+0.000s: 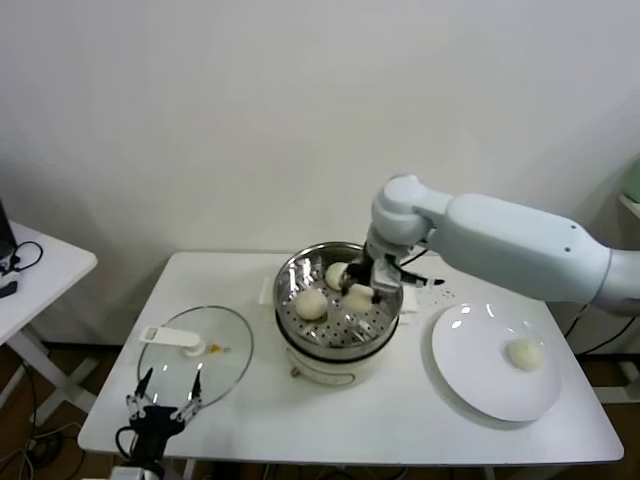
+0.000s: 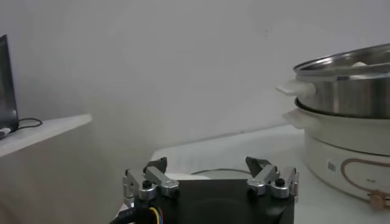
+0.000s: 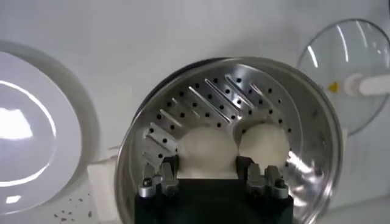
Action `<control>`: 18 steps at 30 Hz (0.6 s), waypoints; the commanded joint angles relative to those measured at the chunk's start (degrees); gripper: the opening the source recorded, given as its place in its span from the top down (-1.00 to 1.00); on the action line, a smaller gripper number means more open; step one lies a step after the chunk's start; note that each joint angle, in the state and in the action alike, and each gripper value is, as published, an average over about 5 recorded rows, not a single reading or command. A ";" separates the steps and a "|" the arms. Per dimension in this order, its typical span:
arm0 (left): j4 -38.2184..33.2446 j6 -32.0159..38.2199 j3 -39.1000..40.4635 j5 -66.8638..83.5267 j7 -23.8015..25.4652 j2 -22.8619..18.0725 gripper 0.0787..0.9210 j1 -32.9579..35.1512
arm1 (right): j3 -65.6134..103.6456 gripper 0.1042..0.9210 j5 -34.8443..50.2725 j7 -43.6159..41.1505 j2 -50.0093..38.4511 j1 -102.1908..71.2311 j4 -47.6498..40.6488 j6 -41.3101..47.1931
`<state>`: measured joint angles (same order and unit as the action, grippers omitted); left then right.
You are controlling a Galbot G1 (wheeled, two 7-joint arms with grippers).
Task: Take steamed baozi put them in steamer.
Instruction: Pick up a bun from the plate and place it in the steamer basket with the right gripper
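The held baozi (image 1: 358, 299) is inside the steamer's rim and the front of the steamer's bottom (image 1: 344, 329) is clear of other baozi, so the robot's right gripper keeps going down there and lets go on the steamer's steel bottom.
The steamer (image 1: 300, 325) is a shiny perforated steel basket on a cream pot at the table's middle. Two steamed baozi (image 1: 311, 304) (image 1: 337, 274) lie in it. A third baozi (image 1: 358, 298) is held above the basket with my right gripper (image 1: 362, 285) shut on it. The right wrist view shows this bun (image 3: 207, 149) between the fingers (image 3: 169, 173), beside another bun (image 3: 263, 143). One more baozi (image 1: 524, 353) rests on the white plate (image 1: 470, 375). My left gripper (image 1: 165, 400) is parked open at the table's front left edge.
A flat glass lid (image 1: 195, 350) lies left of the pot, just beyond my left gripper (image 2: 210, 167). In the left wrist view the steamer (image 2: 350, 85) stands off to one side. A second white table (image 1: 40, 265) is at far left.
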<state>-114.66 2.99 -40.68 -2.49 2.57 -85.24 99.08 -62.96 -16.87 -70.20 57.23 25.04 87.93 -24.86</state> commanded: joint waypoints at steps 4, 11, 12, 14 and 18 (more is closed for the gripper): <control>0.35 -0.35 0.13 -0.29 0.02 0.09 -0.77 -0.07 | -1.35 -0.26 -10.14 0.60 5.76 -3.55 -0.63 -7.83; 0.38 -0.64 0.24 -0.37 -0.03 0.03 -0.77 -0.23 | -1.48 -0.26 -11.34 0.77 5.46 -4.43 0.30 -8.80; 0.40 -0.67 0.27 -0.38 -0.03 0.02 -0.77 -0.23 | -1.54 -0.26 -11.31 0.77 5.24 -4.49 0.61 -8.79; 0.47 -0.71 0.34 -0.41 -0.03 0.01 -0.77 -0.23 | -1.59 -0.26 -11.25 0.79 4.75 -4.62 1.33 -8.75; 0.59 -0.74 0.45 -0.48 -0.03 0.02 -0.77 -0.27 | -1.56 -0.26 -11.29 0.82 4.02 -4.88 2.13 -8.70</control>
<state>-114.17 2.30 -40.31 -2.90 2.56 -85.19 98.85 -64.22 -25.86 -69.49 61.06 21.07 88.87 -31.94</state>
